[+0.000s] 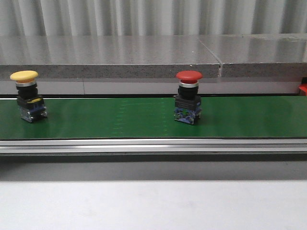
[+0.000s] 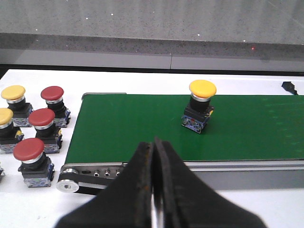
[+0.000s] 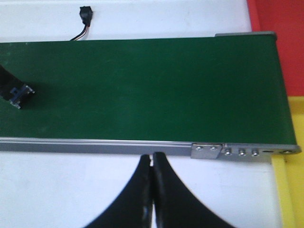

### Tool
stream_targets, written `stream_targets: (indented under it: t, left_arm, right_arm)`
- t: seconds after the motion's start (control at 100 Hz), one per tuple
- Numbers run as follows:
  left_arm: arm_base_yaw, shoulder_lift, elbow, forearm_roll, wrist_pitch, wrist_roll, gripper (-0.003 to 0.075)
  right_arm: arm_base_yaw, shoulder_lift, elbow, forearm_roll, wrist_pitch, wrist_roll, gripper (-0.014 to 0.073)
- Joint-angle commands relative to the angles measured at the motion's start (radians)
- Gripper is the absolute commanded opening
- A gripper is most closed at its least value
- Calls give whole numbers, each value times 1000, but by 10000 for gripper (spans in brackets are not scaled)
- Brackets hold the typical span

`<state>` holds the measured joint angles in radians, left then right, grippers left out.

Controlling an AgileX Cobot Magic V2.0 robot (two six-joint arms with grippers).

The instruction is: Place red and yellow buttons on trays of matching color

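My right gripper keeps moving closer until its fingers close around the red cap [image 1: 189, 76], because the red button [image 1: 187, 103] stands upright on the belt, away from the yellow button.
A yellow button [image 1: 26, 96] stands upright at the left end of the green conveyor belt [image 1: 120, 117], and a red button [image 1: 188, 98] stands upright right of the belt's middle. The left wrist view shows the yellow button [image 2: 201, 105] on the belt beyond my left gripper [image 2: 153, 145], which is shut and empty over the belt's near rail. My right gripper [image 3: 152, 156] is shut and empty over the white table beside the belt's near rail. A red tray [image 3: 280, 19] and a yellow tray [image 3: 294, 190] lie past the belt's end. Neither gripper shows in the front view.
Several spare red and yellow buttons [image 2: 35, 130] stand on the white table beside the belt's roller end [image 2: 68, 185]. A button's dark base [image 3: 16, 95] shows at the right wrist view's edge. A small black connector with wires [image 3: 85, 13] lies beyond the belt.
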<state>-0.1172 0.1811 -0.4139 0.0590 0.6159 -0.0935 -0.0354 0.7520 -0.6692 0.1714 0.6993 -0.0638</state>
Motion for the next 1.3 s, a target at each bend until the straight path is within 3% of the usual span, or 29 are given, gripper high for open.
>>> stream_targets:
  t: [0.0,0.09,0.21,0.28,0.33,0.48,0.99,1.29]
  left_arm:
    - [-7,10,-25,1,-78,2,-21]
    - [-7,10,-25,1,-78,2,-21]
    - [-7,10,-25,1,-78,2,-21]
    - [-7,10,-25,1,-78,2,-21]
    - [-7,10,-25,1,-78,2,-21]
    - [-7,10,-25,1,-78,2,-21]
    - [-7,10,-25,1,-78,2,-21]
    - [-7,10,-25,1,-78,2,-21]
  right_arm:
    - [1,21,-36,43,-54,-4,1]
    - [1,30,-36,49,-52,-13,160]
    - [1,31,-36,50,-56,-17,489]
    - [1,31,-36,61,-61,-19,613]
    - [1,31,-36,67,-65,-27,650]
    - [2,61,-37,112,-74,-143,647]
    - [26,312,-40,554,-139,-643,647]
    - [151,480,-155,568,-202,-686,647]
